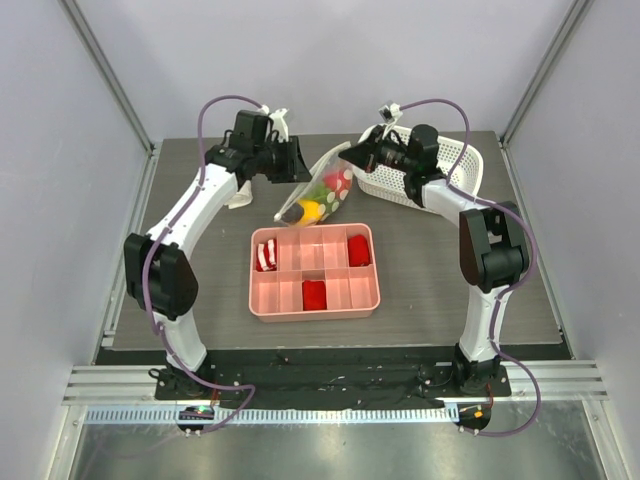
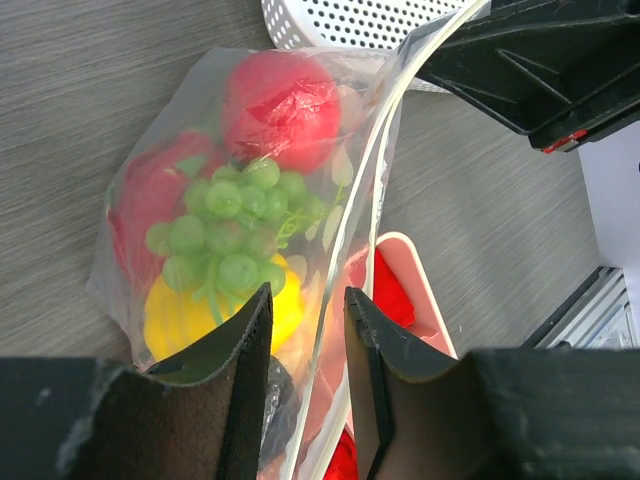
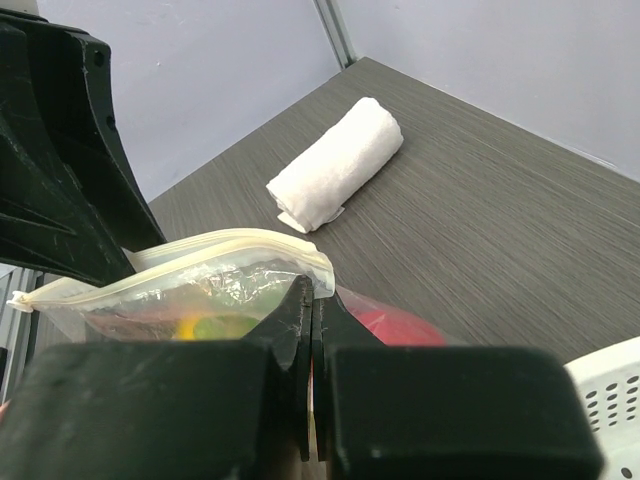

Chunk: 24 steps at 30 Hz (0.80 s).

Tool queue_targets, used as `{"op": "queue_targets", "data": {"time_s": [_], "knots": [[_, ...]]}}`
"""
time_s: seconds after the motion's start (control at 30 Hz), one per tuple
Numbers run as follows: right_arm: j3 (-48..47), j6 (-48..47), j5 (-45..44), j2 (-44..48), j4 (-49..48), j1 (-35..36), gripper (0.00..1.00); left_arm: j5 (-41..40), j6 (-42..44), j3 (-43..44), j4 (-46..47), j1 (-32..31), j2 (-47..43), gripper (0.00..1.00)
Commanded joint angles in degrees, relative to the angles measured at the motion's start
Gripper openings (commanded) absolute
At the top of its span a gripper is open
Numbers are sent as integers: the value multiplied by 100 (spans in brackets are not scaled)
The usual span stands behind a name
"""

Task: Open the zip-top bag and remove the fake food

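Note:
My right gripper is closed on the bag's upper corner, so my left gripper should hold the bag's zip edge before my right gripper reaches in for the dark piece.
The zip-top bag hangs tilted between my two grippers, above the table behind the pink tray. The fake food fills it: red round pieces, green grapes, a yellow piece and a dark one. My left gripper is open, with its fingers on either side of the bag's zip edge and a gap left over. My right gripper is shut on the zip strip at the bag's upper corner. In the top view the left gripper and the right gripper face each other.
A pink tray with red blocks and a striped piece lies in front of the bag. A white perforated basket stands at the back right. A white rolled cloth lies at the back left, behind the left arm.

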State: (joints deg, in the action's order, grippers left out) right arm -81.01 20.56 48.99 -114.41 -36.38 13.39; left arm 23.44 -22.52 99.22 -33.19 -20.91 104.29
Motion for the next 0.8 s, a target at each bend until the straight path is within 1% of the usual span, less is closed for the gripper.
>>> {"op": "queue_targets", "data": {"time_s": [0.0, 0.17, 0.23, 0.27, 0.33, 0.37, 0.4, 0.43, 0.47, 0.5, 0.53, 0.57, 0.63, 0.67, 0.7, 0.73, 0.77], "knots": [[-187, -60, 58, 288, -387, -12, 1, 125, 37, 247, 120, 25, -84, 34], [-213, 53, 32, 279, -440, -20, 1, 284, -33, 124, 190, 16, 3, 33], [-204, 124, 5, 288, -493, -3, 1, 301, -33, 141, 181, 16, 65, 29], [-222, 176, 5, 288, -510, 15, 1, 267, -50, 176, 164, 16, 126, 18], [-283, 203, -47, 279, -449, 41, 1, 91, -103, 282, 41, 16, 197, 2], [-318, 194, -56, 270, -362, 76, 1, 30, -103, 352, -20, 16, 223, 0], [-406, 194, -74, 270, -283, 102, 4, -23, -155, 526, -73, 16, 249, 0], [-467, 168, -318, 270, -125, 164, 10, -259, -191, 598, -222, 8, 241, 0], [-546, 159, -529, 270, 329, 182, 17, -392, -217, 677, -293, 16, 215, 0], [-686, 238, -731, 270, 533, 208, 29, -567, -313, 791, -380, 8, 110, 0], [-775, 343, -951, 270, 779, 269, 36, -934, -375, 809, -503, 16, 57, 0], [-871, 492, -1379, 279, 1312, 304, 43, -1138, -489, 809, -539, 16, -31, 0], [-1188, 634, -1698, 314, 1991, 383, 54, -1437, -918, 573, -435, 16, -346, 0], [-1319, 590, -2109, 384, 2899, 497, 61, -1491, -1042, 442, -208, 16, -461, 0], [-1564, 555, -2409, 410, 3396, 542, 99, -1509, -1157, 266, -66, 16, -575, 0], [-1671, 581, -2664, 446, 3905, 586, 99, -1561, -1349, -31, 92, 16, -803, 0], [-1759, 685, -2910, 507, 4694, 603, 99, -1666, -1438, -191, 302, 16, -883, 0]]}}
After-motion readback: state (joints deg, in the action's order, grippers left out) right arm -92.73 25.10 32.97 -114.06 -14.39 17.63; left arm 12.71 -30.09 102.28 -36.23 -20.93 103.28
